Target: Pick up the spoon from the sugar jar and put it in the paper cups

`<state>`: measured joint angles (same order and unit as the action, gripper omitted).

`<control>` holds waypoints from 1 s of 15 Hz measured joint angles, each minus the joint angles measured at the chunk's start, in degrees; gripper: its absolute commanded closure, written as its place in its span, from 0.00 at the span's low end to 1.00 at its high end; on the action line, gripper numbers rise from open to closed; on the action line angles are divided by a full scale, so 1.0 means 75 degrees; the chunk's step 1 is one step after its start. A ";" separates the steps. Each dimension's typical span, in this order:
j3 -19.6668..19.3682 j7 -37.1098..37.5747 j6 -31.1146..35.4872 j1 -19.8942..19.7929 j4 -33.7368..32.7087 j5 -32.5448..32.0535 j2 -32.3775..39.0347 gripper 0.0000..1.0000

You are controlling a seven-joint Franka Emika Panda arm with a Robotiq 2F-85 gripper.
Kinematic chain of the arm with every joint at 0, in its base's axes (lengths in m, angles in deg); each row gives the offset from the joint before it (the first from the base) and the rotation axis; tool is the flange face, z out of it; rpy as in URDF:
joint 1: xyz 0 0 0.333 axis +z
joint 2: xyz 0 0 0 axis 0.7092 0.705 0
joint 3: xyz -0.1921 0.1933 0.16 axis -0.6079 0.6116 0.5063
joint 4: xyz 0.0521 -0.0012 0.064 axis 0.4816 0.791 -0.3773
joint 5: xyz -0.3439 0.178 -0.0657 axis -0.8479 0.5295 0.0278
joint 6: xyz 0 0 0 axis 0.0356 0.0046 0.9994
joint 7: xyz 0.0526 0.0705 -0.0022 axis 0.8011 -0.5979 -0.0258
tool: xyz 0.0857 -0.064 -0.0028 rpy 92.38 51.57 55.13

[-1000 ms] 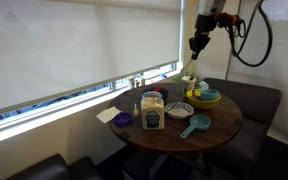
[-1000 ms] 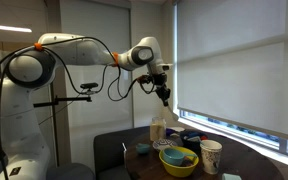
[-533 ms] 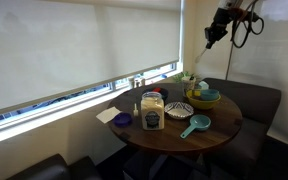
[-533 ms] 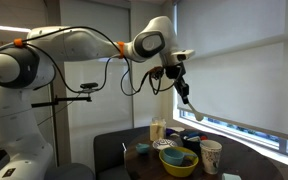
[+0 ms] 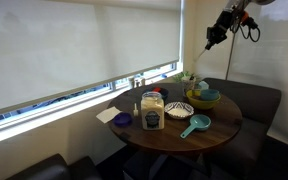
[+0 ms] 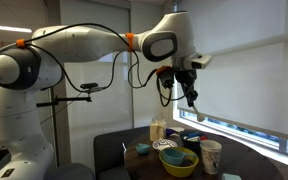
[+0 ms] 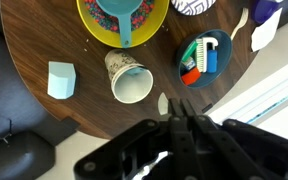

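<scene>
My gripper keeps moving over the paper cups' opening (image 6: pixel 212 144) and going down until the spoon's tip is inside, because the spoon (image 6: pixel 197 113) hangs tip down near that opening.
My gripper (image 5: pixel 215 36) hangs high above the round table, shut on the pale spoon (image 5: pixel 206 50), which points down from the fingers. It also shows in an exterior view (image 6: pixel 189 92) with the spoon (image 6: pixel 195 106). In the wrist view the shut fingers (image 7: pixel 176 104) hold the spoon, whose tip (image 7: pixel 164 100) shows just beside an open paper cup (image 7: pixel 132 80). The paper cup stands at the table's edge (image 5: pixel 189 82) (image 6: pixel 211 156). The sugar jar (image 5: pixel 153 112) (image 6: pixel 158 131), tall and clear with a dark label, stands far below the gripper.
A yellow bowl with a teal scoop (image 7: pixel 122 15) (image 5: pixel 205 97), a patterned bowl (image 5: pixel 179 109), a blue dish with small items (image 7: pixel 202 57), a teal ladle (image 5: pixel 194 125) and a pale carton (image 7: pixel 60 80) share the round wooden table (image 5: pixel 219 125). A window sill runs behind.
The gripper with the spoon has risen slightly, high above the table, and drifted sideways. The things on the table have not moved.
</scene>
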<state>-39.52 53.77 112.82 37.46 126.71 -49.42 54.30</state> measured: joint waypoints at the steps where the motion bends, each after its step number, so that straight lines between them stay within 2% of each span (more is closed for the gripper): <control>1: -0.0036 0.0026 -0.0161 -0.0067 -0.0081 0.0113 0.0169 0.99; 8: -0.0086 0.0396 -0.0514 -0.0429 -0.0546 0.0438 0.1061 0.99; 15: -0.0077 0.0438 -0.0450 -0.0480 -0.0826 0.0599 0.1673 0.99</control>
<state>-40.10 57.05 109.45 33.86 120.51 -44.93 66.85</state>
